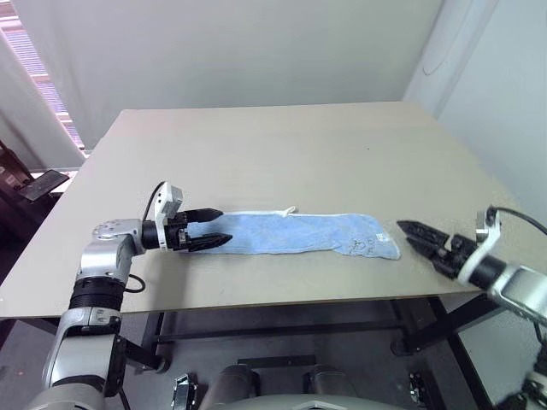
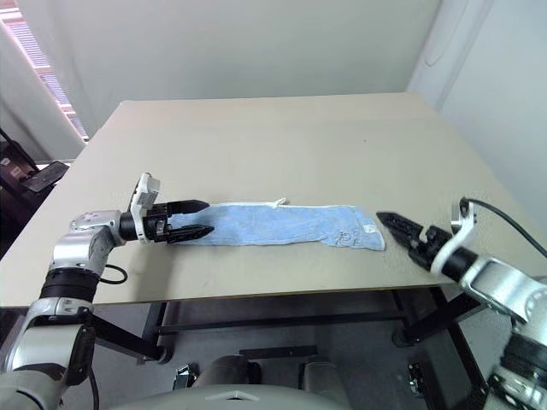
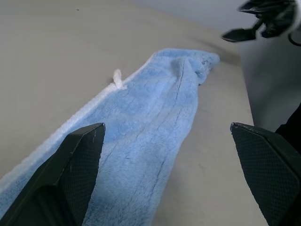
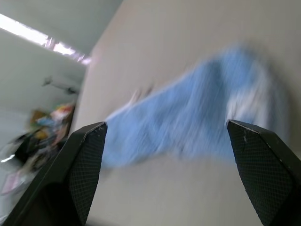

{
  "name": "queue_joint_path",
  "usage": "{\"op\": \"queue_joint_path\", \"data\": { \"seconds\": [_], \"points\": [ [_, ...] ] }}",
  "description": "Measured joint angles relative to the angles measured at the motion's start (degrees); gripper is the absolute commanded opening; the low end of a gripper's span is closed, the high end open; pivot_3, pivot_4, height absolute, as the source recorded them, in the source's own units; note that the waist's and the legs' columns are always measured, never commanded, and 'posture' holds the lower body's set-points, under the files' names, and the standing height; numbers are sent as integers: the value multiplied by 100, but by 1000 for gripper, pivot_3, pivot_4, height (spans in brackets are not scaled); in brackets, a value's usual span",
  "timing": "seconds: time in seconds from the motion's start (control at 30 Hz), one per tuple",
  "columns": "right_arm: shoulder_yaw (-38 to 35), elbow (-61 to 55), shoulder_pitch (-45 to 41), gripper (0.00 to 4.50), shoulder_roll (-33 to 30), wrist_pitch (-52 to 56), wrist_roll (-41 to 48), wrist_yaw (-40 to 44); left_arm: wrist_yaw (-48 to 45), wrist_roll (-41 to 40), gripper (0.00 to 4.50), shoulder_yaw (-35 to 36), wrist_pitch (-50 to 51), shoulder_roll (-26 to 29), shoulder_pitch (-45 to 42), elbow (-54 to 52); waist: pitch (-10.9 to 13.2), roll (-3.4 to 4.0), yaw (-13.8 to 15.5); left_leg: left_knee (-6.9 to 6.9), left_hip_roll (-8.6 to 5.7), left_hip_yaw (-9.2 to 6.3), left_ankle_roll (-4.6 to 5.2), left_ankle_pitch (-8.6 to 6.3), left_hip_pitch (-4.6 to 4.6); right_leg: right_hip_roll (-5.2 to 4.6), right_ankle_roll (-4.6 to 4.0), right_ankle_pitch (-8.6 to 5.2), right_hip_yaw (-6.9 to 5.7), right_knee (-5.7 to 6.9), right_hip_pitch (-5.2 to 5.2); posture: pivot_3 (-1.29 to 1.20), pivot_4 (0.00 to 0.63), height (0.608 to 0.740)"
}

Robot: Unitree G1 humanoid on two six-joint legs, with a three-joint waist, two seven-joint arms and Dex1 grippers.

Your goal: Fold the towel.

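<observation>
The towel's end [image 1: 373,237] by my right gripper is crumpled and crooked. I should pinch its rim [image 1: 394,248] with my right gripper and pull the towel along before I fold it over.
The light-blue towel [image 1: 299,233] lies as a long narrow strip across the front of the table [image 1: 282,154], with a white edging along its far side and a small white tag [image 1: 286,210]. My left gripper [image 1: 214,228] is open at the strip's left end, its fingers level over the cloth and holding nothing. My right gripper [image 1: 410,231] is open just off the towel's right end, a short gap away from it. In the left wrist view the towel [image 3: 155,127] runs away between my fingers toward the right gripper [image 3: 244,28]. The towel [image 4: 188,117] shows blurred in the right wrist view.
The table's front edge [image 1: 256,303] runs close below the towel, and its right edge lies near my right gripper. A dark object [image 1: 43,184] sits beyond the table's left side. White walls and a curtain stand behind.
</observation>
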Motion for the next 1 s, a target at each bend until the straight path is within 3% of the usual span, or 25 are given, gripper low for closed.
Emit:
{"op": "queue_joint_path", "data": {
  "seconds": [0.1, 0.23, 0.6, 1.0],
  "points": [
    [607, 75, 483, 4226, -165, -76, 1115, -109, 26, 7, 4500, -132, -78, -137, -3, 73, 0, 0, -20, 21, 1, 2, 19, -1, 0, 0, 1, 0, 0, -7, 14, 0, 0, 736],
    [1123, 79, 691, 4226, -149, -518, 1581, -458, 56, 9, 4500, -283, -122, -225, -3, 99, 1, 2, -32, 56, 1, 5, 34, -3, -7, -3, 0, 0, 2, -16, 29, 0, 0, 736],
    [1606, 948, -45, 4226, 320, -1924, 1643, -1839, 189, 0, 4500, -329, -116, -320, -2, 117, 1, 4, -11, 49, 0, 14, 45, -3, -17, -13, 0, 4, 0, -29, 18, 0, 0, 736],
    [1400, 1606, -814, 4226, 802, -2688, 1066, -2189, 377, -2, 4500, -329, -117, -333, 146, 68, 3, 9, -42, 51, 1, 21, 44, -7, -7, -20, -20, 35, -1, -99, 60, 0, 0, 736]
  ]
}}
